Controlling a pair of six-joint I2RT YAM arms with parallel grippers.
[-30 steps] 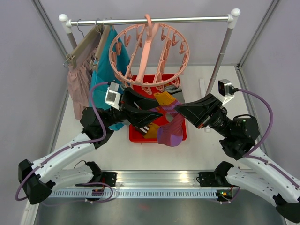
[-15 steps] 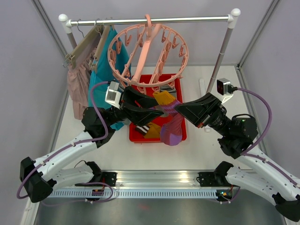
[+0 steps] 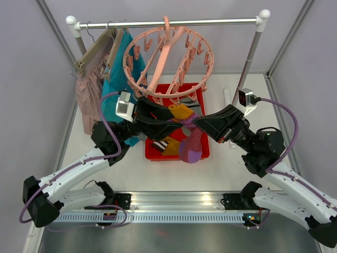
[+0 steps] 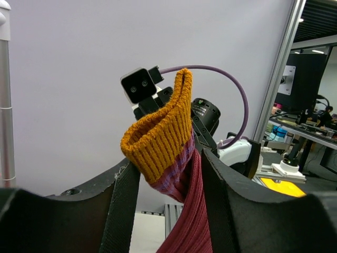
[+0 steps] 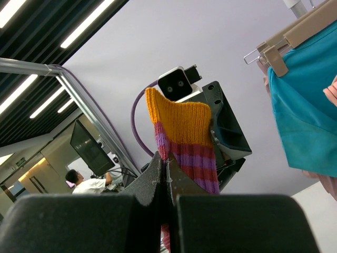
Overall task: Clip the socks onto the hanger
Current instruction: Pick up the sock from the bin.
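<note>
My left gripper should take the sock (image 3: 189,119), because my right gripper is closed on it under the sock's cuff. My right gripper will then be free to squeeze a clip (image 3: 191,96) open.
A purple-and-maroon sock (image 3: 190,147) with a mustard cuff hangs between my two grippers above the red tray (image 3: 151,154). My right gripper (image 3: 194,124) is shut on the sock's edge just under the cuff (image 5: 184,126), with its jaws pressed together (image 5: 167,163). My left gripper (image 3: 181,122) is open. Its jaws stand on either side of the sock (image 4: 168,142), which lies against the right pad, with a gap beside the left pad (image 4: 124,200). The salmon-pink ring hanger (image 3: 128,66) with many clips hangs from the rail, above and behind both grippers.
The metal rail (image 3: 210,22) stands on two posts at the back. A teal garment (image 3: 118,74) and a pale pink garment (image 3: 87,92) hang on slim hangers at the left. A striped sock (image 3: 163,145) and a mustard sock (image 3: 181,110) lie in the tray.
The right gripper has moved a little left with the sock, toward the left gripper. The left gripper's jaws have narrowed around the sock. The ring hanger has swung slightly.
</note>
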